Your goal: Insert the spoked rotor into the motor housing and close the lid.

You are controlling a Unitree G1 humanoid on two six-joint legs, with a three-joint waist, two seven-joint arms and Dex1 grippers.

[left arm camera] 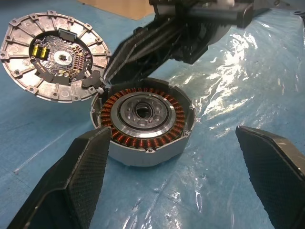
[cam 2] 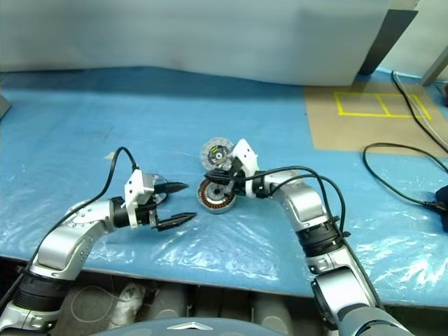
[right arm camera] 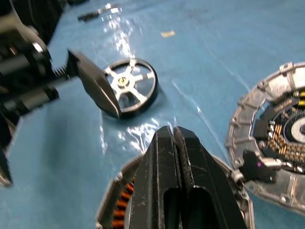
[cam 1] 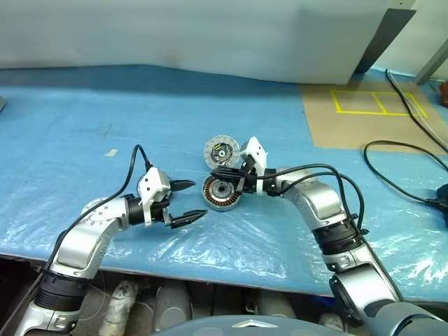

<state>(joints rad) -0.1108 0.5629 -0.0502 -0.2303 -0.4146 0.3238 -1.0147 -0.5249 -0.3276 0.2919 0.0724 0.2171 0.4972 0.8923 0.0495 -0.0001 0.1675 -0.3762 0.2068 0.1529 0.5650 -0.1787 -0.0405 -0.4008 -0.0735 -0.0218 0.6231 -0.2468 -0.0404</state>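
The lid [cam 1: 212,153] is lying circuit side [cam 1: 222,152] up next to the motor housing, so I expect it to turn over, with its plain back up, when the robot closes it.
The motor housing [left arm camera: 143,119], a shallow silver casing with copper windings, sits on the blue sheet. The lid [left arm camera: 52,57] stands open at its far rim, circuit side showing. My right gripper [cam 1: 215,171] is shut with nothing in it. It reaches in from the right, and its tips hover over the housing's far edge by the lid's hinge. My left gripper [cam 1: 185,202] is open just left of the housing, pointing at it. The spoked rotor [right arm camera: 131,90] lies flat on the sheet beside the left gripper's finger [right arm camera: 95,86], which partly hides it.
Black cables [cam 1: 399,175] loop over the table's right side. A brown board with yellow tape [cam 1: 371,105] lies at the back right. A white panel [cam 1: 210,35] closes off the back. A small scrap of tape [cam 1: 110,152] sits far left.
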